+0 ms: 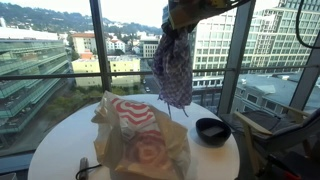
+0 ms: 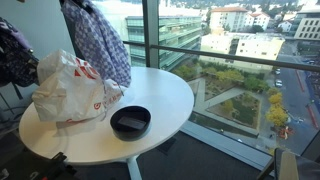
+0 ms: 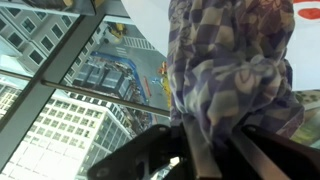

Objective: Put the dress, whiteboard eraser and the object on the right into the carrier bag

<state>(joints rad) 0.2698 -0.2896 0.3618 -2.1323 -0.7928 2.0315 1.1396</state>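
The dress is hanging over the carrier bag's closed end [image 2: 110, 94], so next my gripper swings the dress back to the bag's opening [image 2: 42, 92] and pushes it in there.
The dress [image 1: 173, 68], purple-lavender checked cloth, hangs in the air above the round table in both exterior views, also dress [image 2: 102, 42]. My gripper [image 3: 205, 150] is shut on its top; in the wrist view the dress [image 3: 225, 70] fills the picture between the fingers. In an exterior view the gripper [image 1: 183, 14] is at the top edge above the carrier bag [image 1: 140, 132]. The carrier bag [image 2: 72, 90], whitish with red ring logos, lies on the table under the hanging cloth. The black bowl [image 1: 212, 130], the object, sits beside it, also bowl [image 2: 130, 122]. The whiteboard eraser lies in the bowl.
The round white table [image 2: 170, 92] stands against floor-to-ceiling windows with dark frames [image 1: 100, 50]. A small dark item [image 1: 84, 166] lies at the table's near edge. Dark clothing or a bag [image 2: 14, 55] hangs at the side.
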